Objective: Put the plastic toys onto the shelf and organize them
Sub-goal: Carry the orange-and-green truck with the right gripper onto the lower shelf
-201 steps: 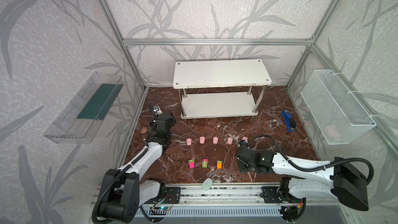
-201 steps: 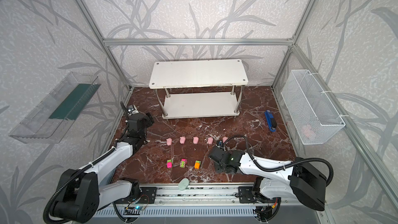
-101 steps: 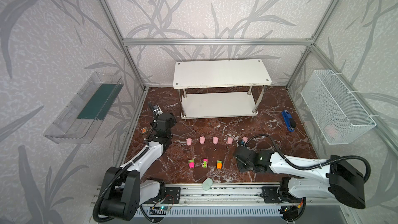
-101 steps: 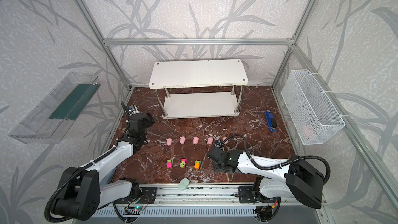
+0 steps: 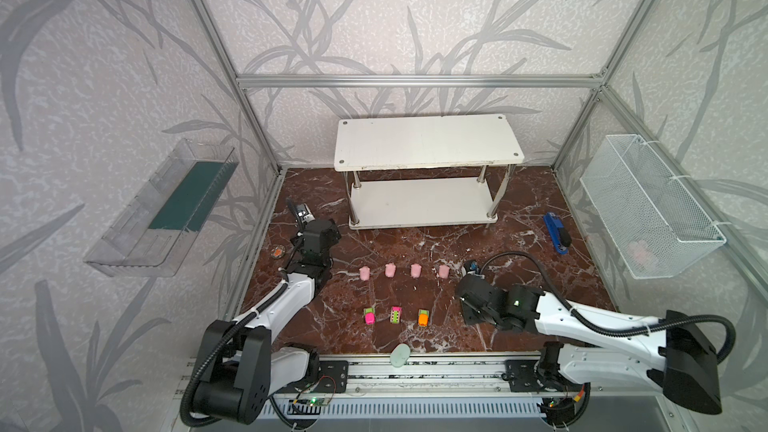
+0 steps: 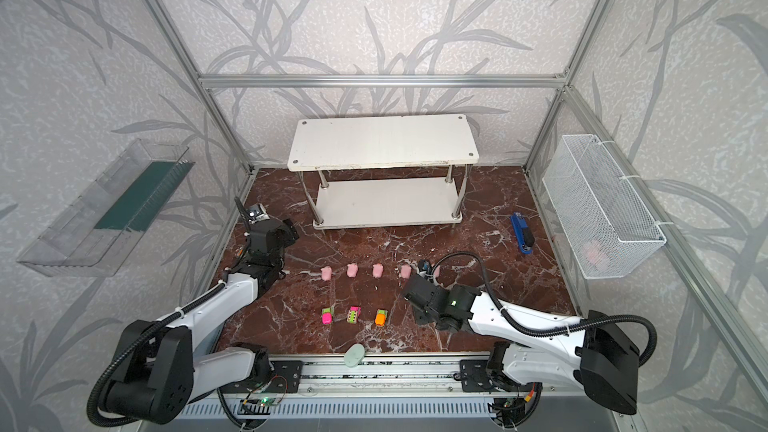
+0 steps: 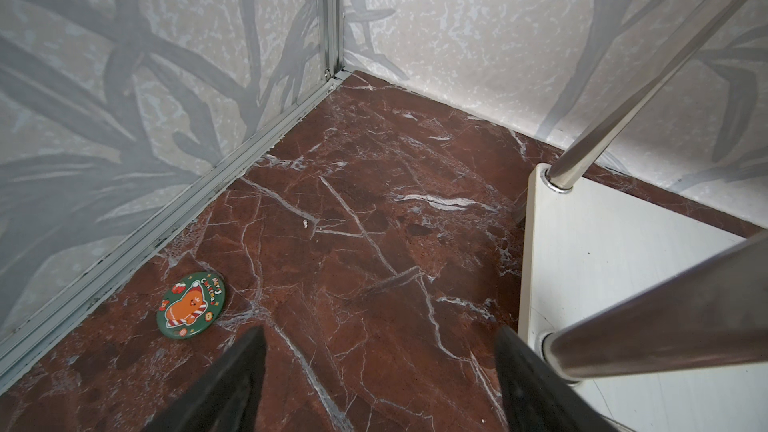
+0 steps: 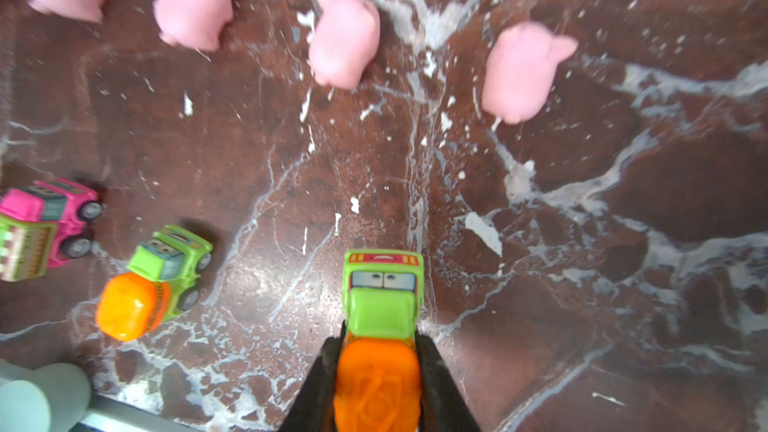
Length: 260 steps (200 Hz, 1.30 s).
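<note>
I keep carrying the car with my right gripper, as the held car's green front (image 8: 382, 289) faces the clear lower shelf (image 5: 467, 201), until its wheels rest on that shelf.
In the right wrist view my right gripper (image 8: 378, 338) is shut on an orange and green toy car (image 8: 380, 305), low over the marble floor. Three more cars (image 5: 395, 314) stand in a row to its left in both top views. Beyond them is a row of pink pigs (image 5: 390, 270); one pig (image 6: 436, 271) peeks out behind the right wrist. The white two-tier shelf (image 5: 428, 141) stands bare at the back. My left gripper (image 7: 380, 334) is open over bare floor, near the shelf's front left post (image 7: 665, 334).
A blue stapler-like object (image 5: 557, 233) lies at the right. A mint-green oval (image 5: 400, 355) sits on the front rail. A wire basket (image 5: 648, 209) hangs on the right wall and a clear tray (image 5: 166, 209) on the left wall. A round Christmas badge (image 7: 191, 305) lies by the left wall.
My right gripper's jaws have closed on the orange and green car, and its wrist has lifted slightly. The left arm has not moved.
</note>
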{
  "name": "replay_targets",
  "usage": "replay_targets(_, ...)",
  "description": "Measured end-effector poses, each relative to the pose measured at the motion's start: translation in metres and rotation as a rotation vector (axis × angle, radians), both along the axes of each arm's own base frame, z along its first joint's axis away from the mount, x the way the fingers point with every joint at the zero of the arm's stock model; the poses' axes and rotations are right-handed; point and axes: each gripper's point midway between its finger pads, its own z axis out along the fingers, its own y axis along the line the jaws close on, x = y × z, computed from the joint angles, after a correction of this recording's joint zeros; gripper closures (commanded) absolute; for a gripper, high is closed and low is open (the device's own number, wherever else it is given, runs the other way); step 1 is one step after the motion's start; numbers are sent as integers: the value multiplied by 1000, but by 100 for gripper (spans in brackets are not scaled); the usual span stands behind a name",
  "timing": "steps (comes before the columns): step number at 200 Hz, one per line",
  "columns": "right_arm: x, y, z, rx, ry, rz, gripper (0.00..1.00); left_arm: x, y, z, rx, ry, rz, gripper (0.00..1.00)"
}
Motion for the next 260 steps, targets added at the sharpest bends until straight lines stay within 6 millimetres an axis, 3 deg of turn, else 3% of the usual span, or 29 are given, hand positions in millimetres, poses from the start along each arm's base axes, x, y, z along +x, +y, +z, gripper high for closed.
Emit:
replay_targets(40, 60, 4, 64, 55, -146, -31, 77, 0, 0, 0, -2, 0, -2, 16)
replay_targets(70, 113, 4, 84, 35, -223, -50, 78, 0, -1, -1, -6, -2, -2, 16)
replay_targets(112, 182, -7, 79, 1, -257, -98, 79, 0, -1, -1, -9, -2, -5, 16)
replay_targets(151, 226, -21, 68, -32, -266, -121, 80, 1, -2, -2, -9, 2, -6, 16)
replay_targets(260, 285, -32, 46, -88, -311, -131, 81, 5, -4, -10, -11, 13, -13, 16)
